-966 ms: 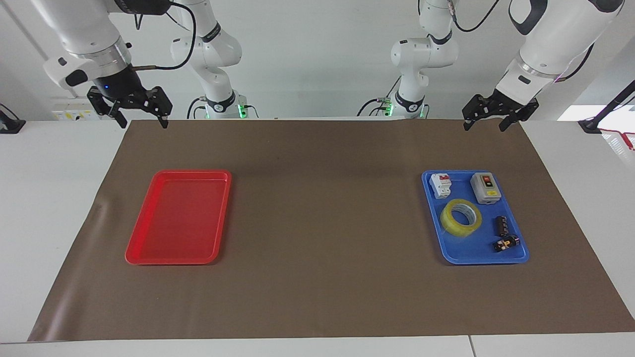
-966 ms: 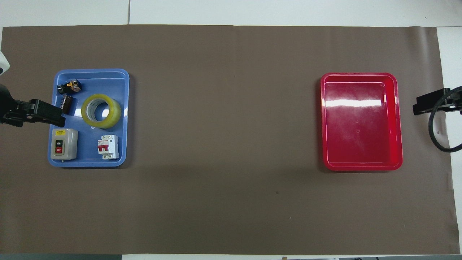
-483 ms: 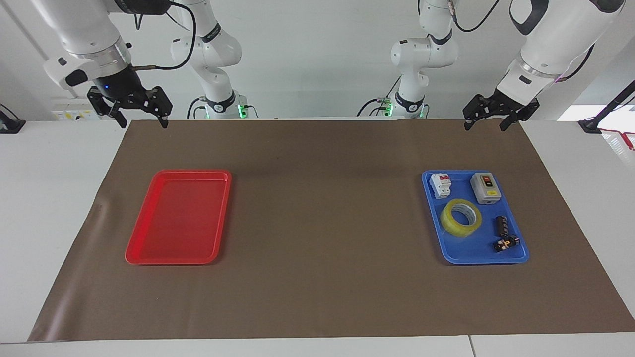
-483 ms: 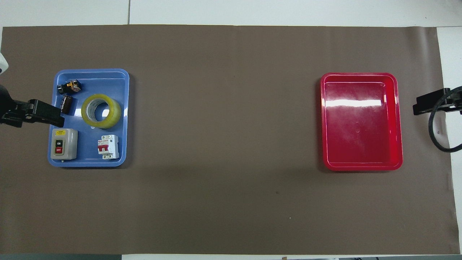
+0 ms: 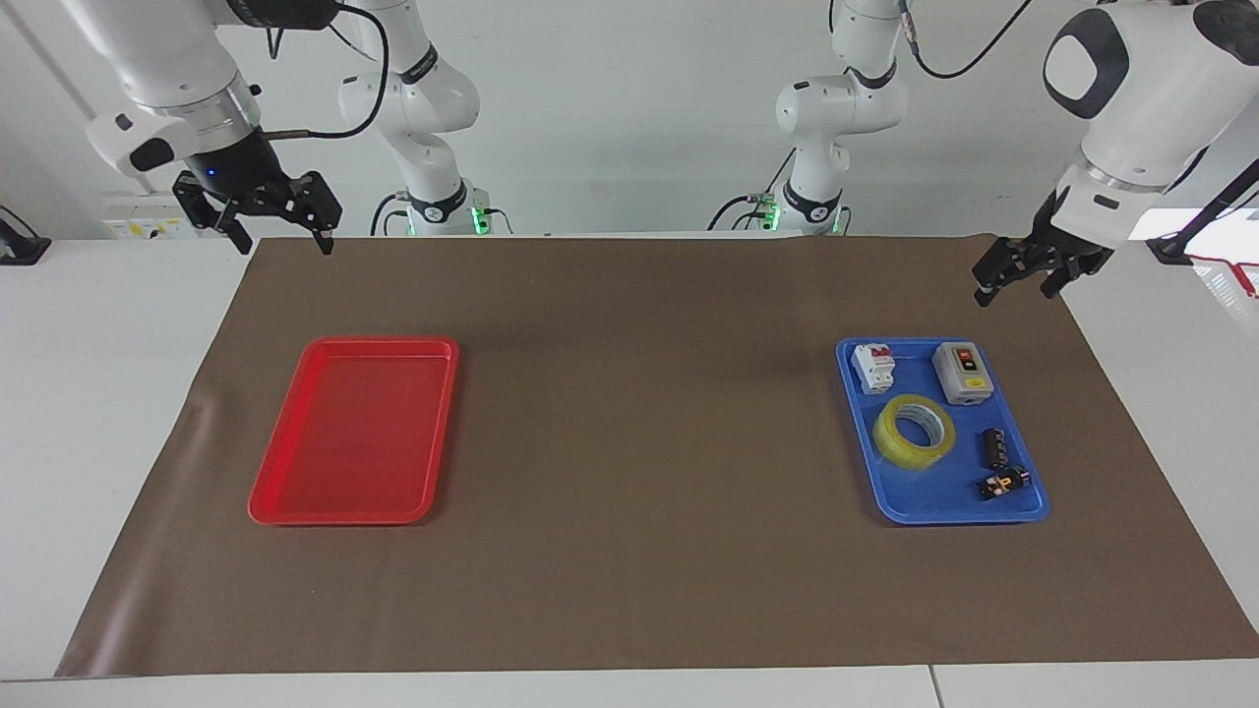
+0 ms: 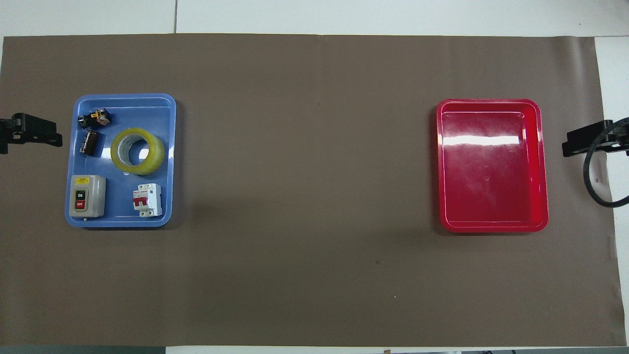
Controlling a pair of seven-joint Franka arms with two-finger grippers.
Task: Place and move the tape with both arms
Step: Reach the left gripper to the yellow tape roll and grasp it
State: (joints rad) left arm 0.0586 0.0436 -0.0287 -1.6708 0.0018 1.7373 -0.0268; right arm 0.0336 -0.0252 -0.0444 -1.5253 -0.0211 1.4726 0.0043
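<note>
The tape lies flat with its hole (image 6: 139,151) open and its near rim clear of the black parts, so the robot's left gripper keeps going down and closes across that rim (image 6: 118,154).
The tape (image 5: 915,431), a yellow translucent ring, lies flat in the middle of the blue tray (image 5: 890,511); it also shows in the overhead view (image 6: 137,151), in the same tray (image 6: 123,223). My left gripper (image 5: 1013,292) hangs open and empty in the air over the brown mat's edge, beside the blue tray at the left arm's end; only its tip (image 6: 34,135) shows overhead. My right gripper (image 5: 283,244) hangs open and empty over the mat's corner at the right arm's end, also seen in the overhead view (image 6: 585,140). It waits.
An empty red tray (image 5: 344,516) lies toward the right arm's end, also overhead (image 6: 491,228). In the blue tray are a grey on/off switch box (image 5: 962,374), a white circuit breaker (image 5: 873,367) and two small black parts (image 5: 995,445). The bases of my own two white arms (image 5: 826,118) stand at the table's robot end.
The left gripper has swung down and outward toward the left arm's end of the table; overhead it no longer covers the blue tray's edge. The right arm and the tape have not moved.
</note>
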